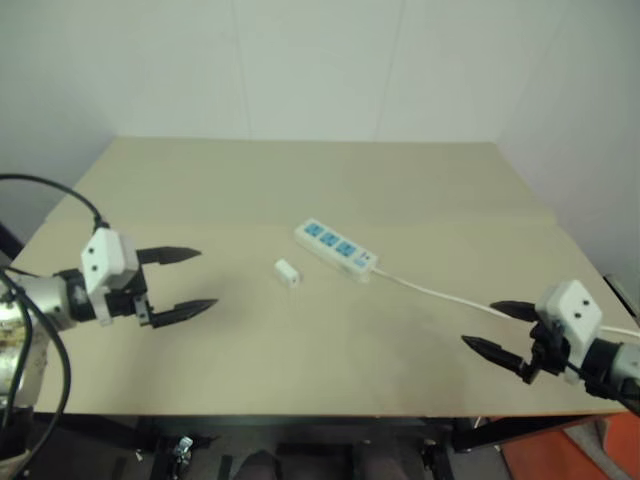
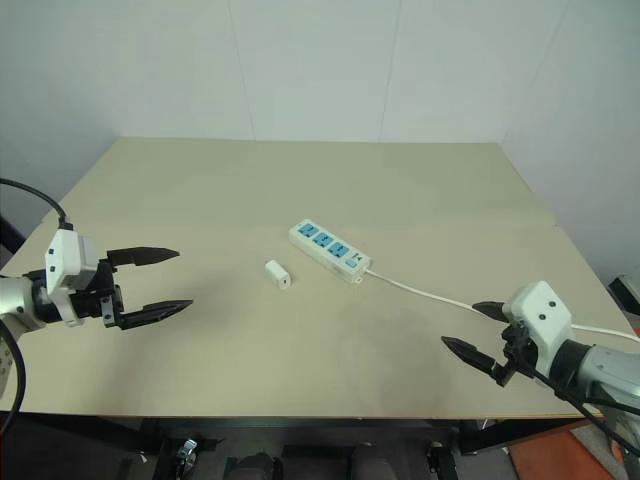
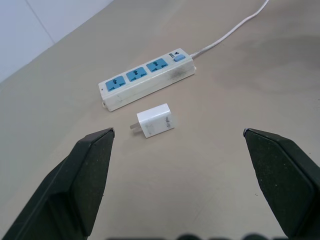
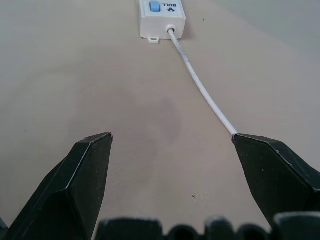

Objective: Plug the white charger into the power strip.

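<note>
I expect the power strip to come freely and drag the cable along when I pull the power strip's switch end, because the power strip's thin cable (image 1: 440,294) lies in a loose curve.
The white charger (image 1: 288,272) lies flat on the beige table (image 1: 300,180), its metal prongs showing in the left wrist view (image 3: 155,120). Just behind it to the right lies the power strip (image 1: 336,249), a white bar with three blue socket faces (image 3: 146,77), its thin cable (image 1: 440,294) trailing to the right. My left gripper (image 1: 188,282) hovers open at the left, well apart from the charger and pointing toward it. My right gripper (image 1: 503,329) hovers open near the table's front right, close to the cable, with the strip's switch end (image 4: 161,17) ahead of it.
The table's front edge (image 1: 300,415) runs just below both grippers. White walls stand behind the table. An orange object (image 1: 590,450) sits below the table at the far right.
</note>
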You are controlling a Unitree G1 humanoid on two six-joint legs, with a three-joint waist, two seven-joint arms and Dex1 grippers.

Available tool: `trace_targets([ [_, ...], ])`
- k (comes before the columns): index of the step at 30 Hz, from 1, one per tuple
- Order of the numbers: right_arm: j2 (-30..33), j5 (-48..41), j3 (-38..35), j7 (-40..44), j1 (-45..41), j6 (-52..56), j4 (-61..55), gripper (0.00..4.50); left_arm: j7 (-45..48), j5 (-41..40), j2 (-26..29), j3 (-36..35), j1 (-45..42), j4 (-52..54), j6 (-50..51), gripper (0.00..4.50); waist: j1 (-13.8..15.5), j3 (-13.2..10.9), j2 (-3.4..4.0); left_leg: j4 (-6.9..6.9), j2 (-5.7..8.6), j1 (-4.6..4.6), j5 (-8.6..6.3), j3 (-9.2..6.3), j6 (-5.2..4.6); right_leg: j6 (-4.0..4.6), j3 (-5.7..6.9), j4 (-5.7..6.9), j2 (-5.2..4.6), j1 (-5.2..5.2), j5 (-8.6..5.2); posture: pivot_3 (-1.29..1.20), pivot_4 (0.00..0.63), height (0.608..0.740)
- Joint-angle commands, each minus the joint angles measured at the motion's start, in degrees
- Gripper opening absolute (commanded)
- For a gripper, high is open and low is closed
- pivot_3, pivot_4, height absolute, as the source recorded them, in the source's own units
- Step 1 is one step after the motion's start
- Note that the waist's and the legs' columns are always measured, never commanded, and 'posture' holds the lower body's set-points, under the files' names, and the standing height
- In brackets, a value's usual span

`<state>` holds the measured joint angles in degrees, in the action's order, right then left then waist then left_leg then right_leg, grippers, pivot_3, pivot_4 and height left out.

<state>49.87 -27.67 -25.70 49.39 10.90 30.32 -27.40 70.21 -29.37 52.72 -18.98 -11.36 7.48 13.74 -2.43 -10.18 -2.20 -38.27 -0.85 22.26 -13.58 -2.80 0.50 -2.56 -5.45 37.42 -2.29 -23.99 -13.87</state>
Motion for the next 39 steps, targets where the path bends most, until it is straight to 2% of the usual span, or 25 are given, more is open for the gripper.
trace_targets([
  [1,-0.40,-0.11,-0.55,-0.43,-1.60,-1.86,-0.88,4.48,-0.69,-0.38,0.17,-0.63,-0.70,0.85,-0.93,4.50,0.00,0.00,0.00,0.00,0.00,0.00,0.00,0.00,0.00,0.00,0.00,0.00,0.00,0.00,0.00,0.00,0.150,0.740],
  [9,-3.28,2.14,8.75,0.78,-12.94,-6.22,7.57,4.48,-0.92,-0.68,-0.37,0.36,-1.04,1.77,-0.75,4.50,-0.14,0.00,-0.01,0.01,-0.01,-0.03,0.00,0.00,0.00,0.03,0.00,0.01,0.02,-0.01,0.02,0.00,0.150,0.740],
  [11,-4.91,4.04,13.00,1.67,-18.15,-8.60,12.56,4.48,-1.02,-0.14,-0.74,1.44,-1.81,1.23,-1.09,4.50,-0.26,0.01,-0.02,0.00,0.00,0.00,0.00,0.01,0.00,0.19,-0.01,0.00,0.01,-0.03,0.12,0.00,0.150,0.740],
  [15,-12.82,9.50,21.26,1.55,-32.05,-16.87,28.65,4.48,-1.14,-0.10,-2.73,4.73,-5.21,1.10,-1.55,4.50,-0.48,0.00,-0.03,-0.01,-0.03,-0.08,0.00,0.02,0.00,0.39,-0.01,-0.03,0.07,0.03,0.29,0.00,0.150,0.740],
  [19,-18.89,13.26,25.03,1.78,-40.66,-25.11,42.08,4.48,0.06,1.78,-3.01,6.93,-7.89,-1.89,-3.84,4.50,-0.34,-0.01,-0.02,0.07,-0.03,0.09,0.00,-0.03,0.00,0.48,0.02,0.09,0.08,-0.21,0.33,0.00,0.150,0.740],
  [28,-27.96,18.13,26.60,-0.39,-53.60,-38.59,66.57,4.48,0.38,2.91,-4.27,9.38,-11.28,-3.90,-5.63,4.50,-0.43,-0.03,0.01,0.05,0.02,0.05,0.01,-0.06,0.00,0.53,0.06,0.13,-0.01,-0.20,0.40,0.00,0.150,0.740],
  [39,-31.46,19.46,26.16,-1.06,-57.09,-43.99,77.03,4.48,0.00,3.89,-4.74,9.90,-10.95,-3.56,-6.90,4.50,-1.58,-0.03,0.01,0.06,0.02,0.02,0.01,-0.11,0.00,0.54,0.05,0.19,-0.01,-0.21,0.41,0.00,0.150,0.740],
])
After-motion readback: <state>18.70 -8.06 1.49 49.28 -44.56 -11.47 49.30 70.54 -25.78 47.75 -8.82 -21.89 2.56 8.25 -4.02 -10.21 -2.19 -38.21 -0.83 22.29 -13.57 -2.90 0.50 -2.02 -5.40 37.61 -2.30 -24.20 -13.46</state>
